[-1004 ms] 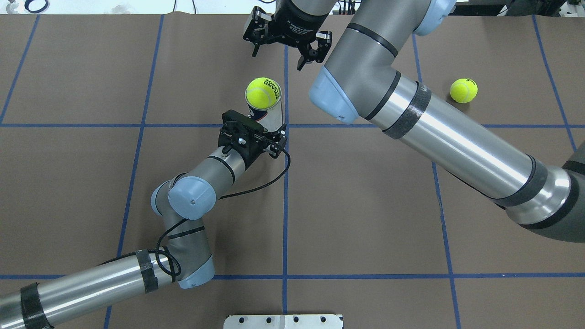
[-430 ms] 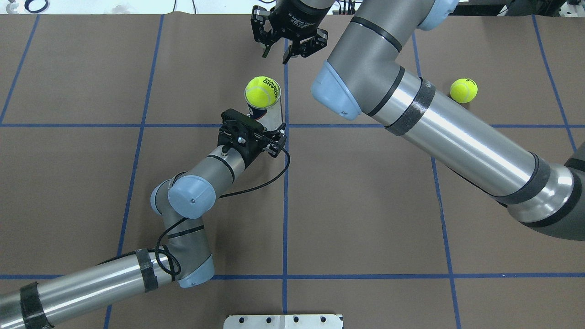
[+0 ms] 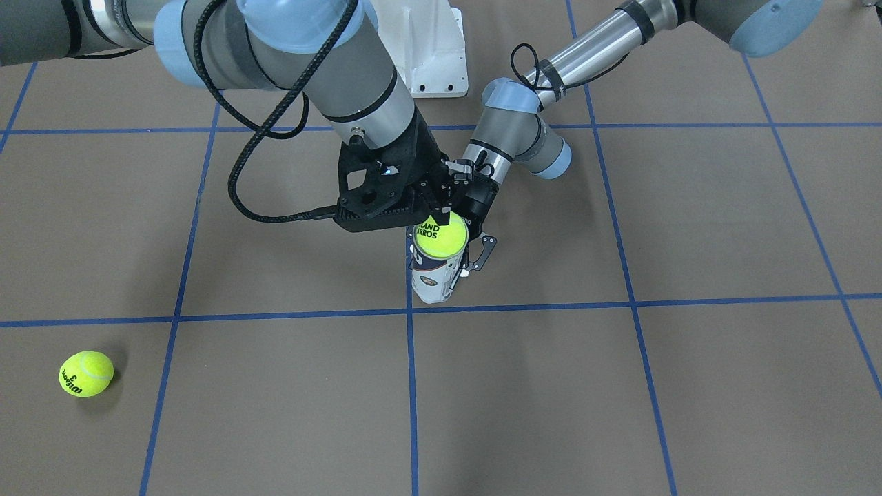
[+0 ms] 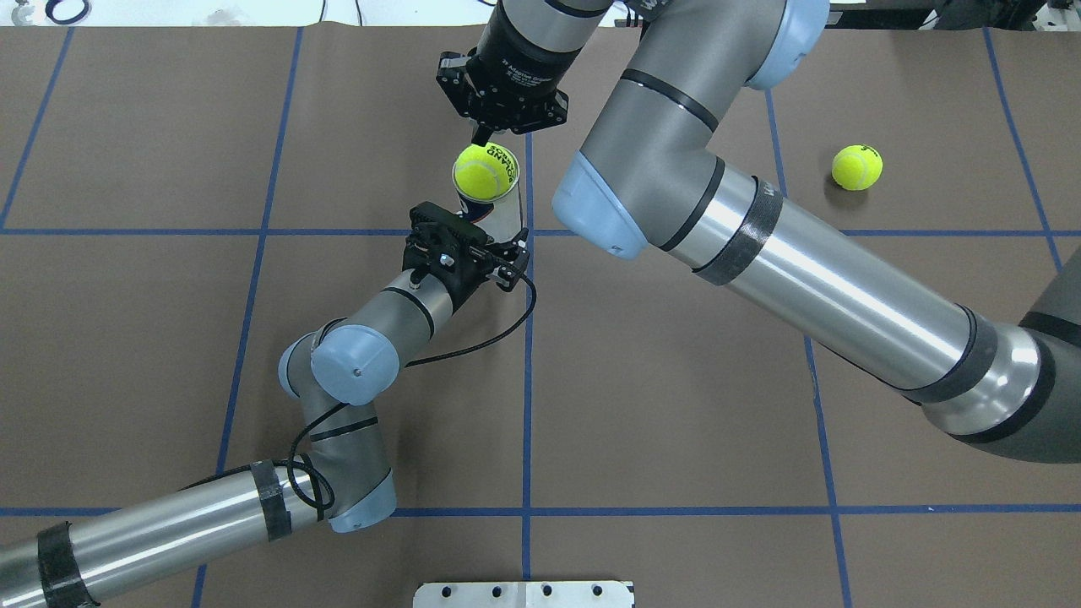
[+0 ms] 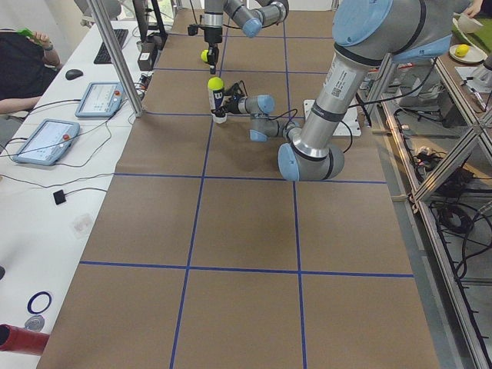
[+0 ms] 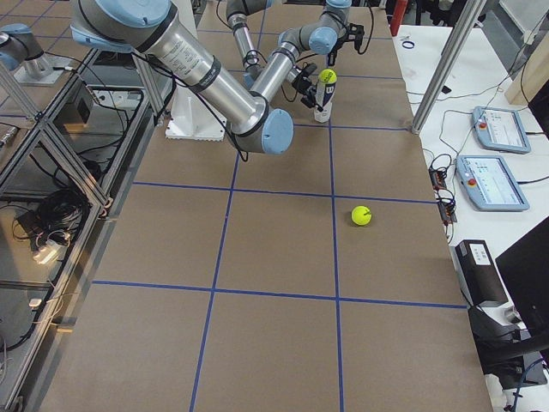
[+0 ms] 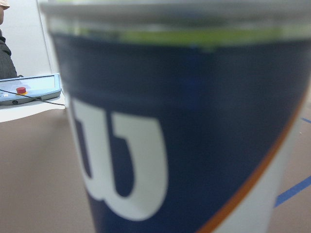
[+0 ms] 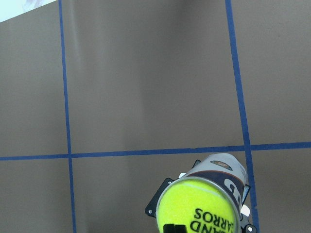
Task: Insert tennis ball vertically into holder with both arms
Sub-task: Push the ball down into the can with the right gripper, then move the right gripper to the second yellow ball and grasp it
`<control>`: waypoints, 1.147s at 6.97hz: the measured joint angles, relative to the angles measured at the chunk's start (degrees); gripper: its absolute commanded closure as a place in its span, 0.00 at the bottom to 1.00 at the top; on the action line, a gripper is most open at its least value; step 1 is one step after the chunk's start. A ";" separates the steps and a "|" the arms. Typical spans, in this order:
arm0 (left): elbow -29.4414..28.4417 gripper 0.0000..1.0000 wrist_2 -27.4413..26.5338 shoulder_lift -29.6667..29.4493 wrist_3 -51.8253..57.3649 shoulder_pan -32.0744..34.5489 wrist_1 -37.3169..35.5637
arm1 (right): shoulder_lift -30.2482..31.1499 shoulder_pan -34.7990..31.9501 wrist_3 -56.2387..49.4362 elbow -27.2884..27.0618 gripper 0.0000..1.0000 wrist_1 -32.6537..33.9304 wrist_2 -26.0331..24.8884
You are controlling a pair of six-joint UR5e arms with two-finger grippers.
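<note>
Next, my right gripper pushes down on the top of the tennis ball with closed fingers before it gets the second ball, because the tennis ball sits too shallow in the holder's opening [image 3: 439, 253].
The holder [image 4: 505, 215], a clear can with a navy and white label, stands upright near the table's middle. My left gripper [image 4: 494, 245] is shut on its lower part; the left wrist view is filled by the label [image 7: 184, 136]. A yellow tennis ball [image 4: 483, 171] sits in the can's mouth, most of it above the rim. My right gripper [image 4: 481, 133] is shut, its fingertips together on top of the ball. The front-facing view shows the ball [image 3: 441, 238], the can [image 3: 433, 282] and the right gripper [image 3: 444, 217] above them. The right wrist view looks down on the ball [image 8: 201, 206].
A second tennis ball [image 4: 856, 166] lies loose on the brown mat on the far right in the top view, on the far left in the front-facing view [image 3: 85, 373]. The white pedestal base [image 4: 524, 594] stands at the robot's edge. The right arm's forearm [image 4: 811, 262] spans the table's right half.
The right gripper closed its fingers and moved from beyond the can to right over it, staying at about the same height. The left arm, can and ball kept still.
</note>
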State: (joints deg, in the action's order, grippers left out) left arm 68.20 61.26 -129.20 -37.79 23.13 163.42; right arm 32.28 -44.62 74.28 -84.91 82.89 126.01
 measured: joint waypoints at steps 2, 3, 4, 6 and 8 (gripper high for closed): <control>-0.05 0.25 0.00 0.00 0.00 0.01 0.03 | 0.24 1.10 -0.19 0.74 1.00 0.03 -0.48; -0.08 0.25 0.01 0.00 0.00 0.00 0.05 | 0.38 1.49 -0.46 1.71 1.00 0.01 -0.98; -0.08 0.25 0.03 0.00 0.00 -0.01 0.06 | 0.36 1.65 -0.65 2.50 1.00 0.00 -1.28; -0.09 0.25 0.04 0.00 0.00 -0.01 0.06 | -0.25 0.58 -0.65 2.51 1.00 -0.13 -1.10; -0.09 0.25 0.01 0.03 0.00 0.01 0.06 | -0.47 -3.96 -1.42 1.38 1.00 -0.09 0.71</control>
State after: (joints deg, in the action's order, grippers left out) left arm 68.12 61.27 -129.17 -37.79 23.14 163.48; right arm 31.81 -48.58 72.85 -83.53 82.80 126.72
